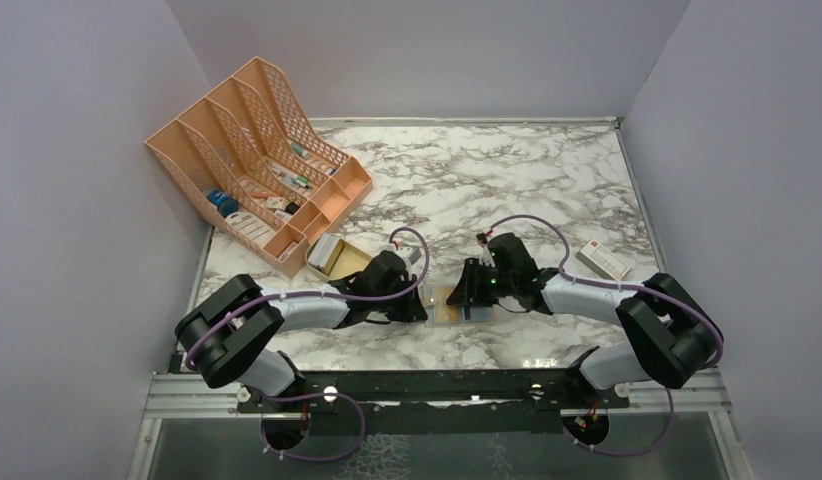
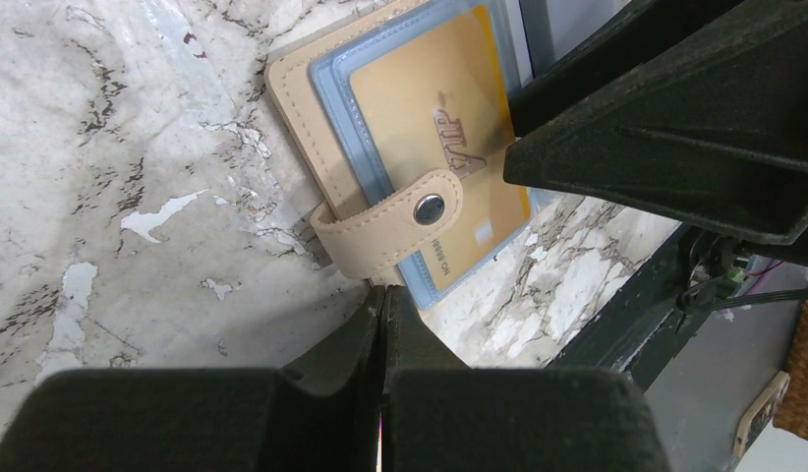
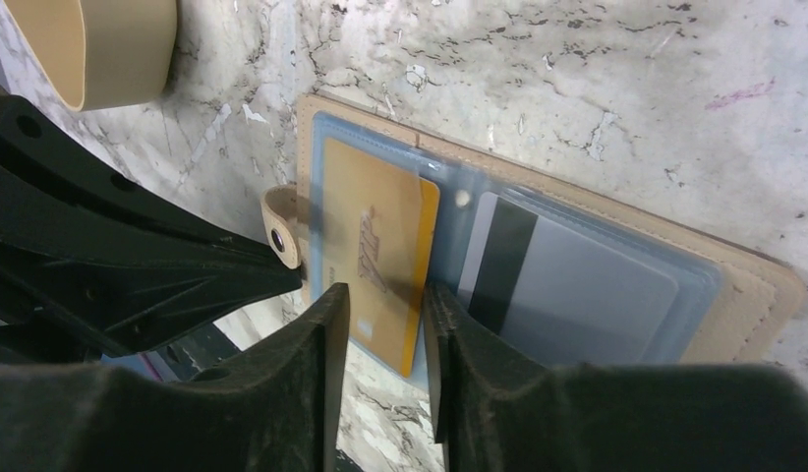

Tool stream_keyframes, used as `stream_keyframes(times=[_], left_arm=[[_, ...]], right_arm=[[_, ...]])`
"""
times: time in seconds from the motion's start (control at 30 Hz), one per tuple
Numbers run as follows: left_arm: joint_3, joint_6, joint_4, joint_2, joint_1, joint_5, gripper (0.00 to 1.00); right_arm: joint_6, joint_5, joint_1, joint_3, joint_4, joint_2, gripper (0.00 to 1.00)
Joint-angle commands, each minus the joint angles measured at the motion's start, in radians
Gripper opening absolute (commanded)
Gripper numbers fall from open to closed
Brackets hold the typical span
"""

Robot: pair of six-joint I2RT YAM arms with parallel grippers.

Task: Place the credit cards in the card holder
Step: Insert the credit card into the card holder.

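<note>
The robot's left gripper should keep the snap strap (image 2: 373, 234) back, since it curls over the gold card, before the right gripper folds the card holder closed.
The tan card holder (image 1: 449, 306) lies open and flat on the marble between my two grippers. A gold credit card (image 3: 380, 226) sits in its left clear blue pocket (image 2: 326, 88). A grey credit card (image 3: 597, 285) with a black stripe sits in the right pocket. My right gripper (image 3: 385, 295) hovers over the gold card's near edge, its jaws apart and gripping nothing. The left gripper (image 2: 383, 293) is shut, with its tips at the holder's left edge, just beside the snap strap (image 2: 385, 236).
An orange mesh file rack (image 1: 257, 160) stands at the back left. A beige dish (image 1: 337, 258) sits just left of the holder, close to my left arm. A white box with a red mark (image 1: 603, 260) lies at the right. The metal front rail (image 1: 437, 385) runs near the holder.
</note>
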Motion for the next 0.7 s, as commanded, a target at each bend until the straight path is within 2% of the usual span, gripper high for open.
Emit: stream_keyframes(times=[0.0,0.2,0.33,0.67], left_arm=[[0.010,0.012,0.010,-0.014,-0.009,-0.006,0.00],[0.008,0.018,0.010,-0.017,-0.008,-0.007,0.00],[0.019,0.024,-0.011,-0.040,-0.009,-0.017,0.01],[0.101,0.102,-0.167,-0.140,-0.009,-0.096,0.38]], right_arm=[[-0.008,-0.053,0.006,0.010,0.065,0.007,0.30],[-0.019,-0.040,0.006,0.008,0.019,-0.024,0.24],[-0.014,0.011,0.005,0.019,-0.062,-0.059,0.36],[-0.005,0.233,0.005,0.037,-0.274,-0.242,0.57]])
